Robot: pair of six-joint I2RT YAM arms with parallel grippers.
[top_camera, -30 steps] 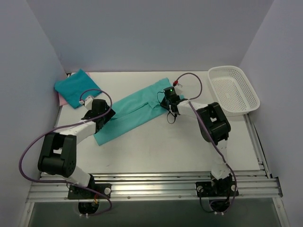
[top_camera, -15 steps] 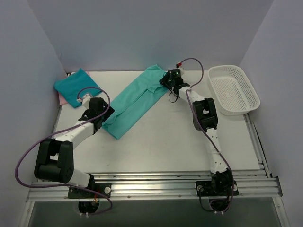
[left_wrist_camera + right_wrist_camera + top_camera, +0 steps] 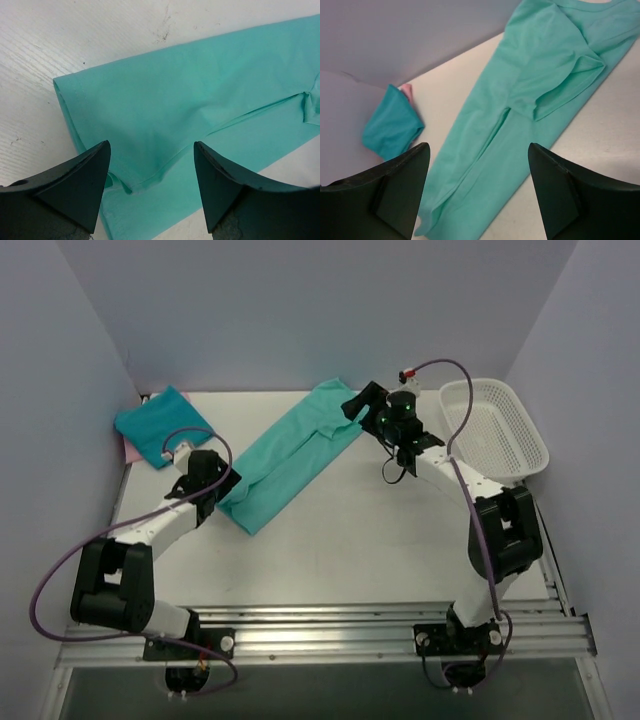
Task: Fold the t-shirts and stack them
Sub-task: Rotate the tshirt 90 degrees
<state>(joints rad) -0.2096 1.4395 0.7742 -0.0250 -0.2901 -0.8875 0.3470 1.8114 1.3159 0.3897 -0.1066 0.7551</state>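
My right gripper should move there next until it grips the t-shirt's corner, as the teal t-shirt lies slantwise (image 3: 291,457) with its near corner (image 3: 252,528) clear of my left gripper.
A teal t-shirt (image 3: 290,455), folded into a long strip, lies slantwise on the white table from the near left to the far middle. My left gripper (image 3: 220,492) hangs open over its near end, the cloth (image 3: 190,90) flat between and beyond the fingers (image 3: 85,175); nothing is gripped. My right gripper (image 3: 360,405) is open and lifted beside the collar end, looking down the strip (image 3: 535,85). At the far left corner a bluer teal t-shirt (image 3: 155,425) lies folded on a pink one (image 3: 128,448); the right wrist view shows the bluer tee (image 3: 390,127) too.
A white mesh basket (image 3: 495,430) stands at the far right of the table. The booth's walls close in on the left, back and right. Purple cables loop off both arms.
My right gripper has opened and let go of the shirt's collar end, then drawn back to the right. The shirt has swung to a steeper slant. The left gripper stays open over the near end.
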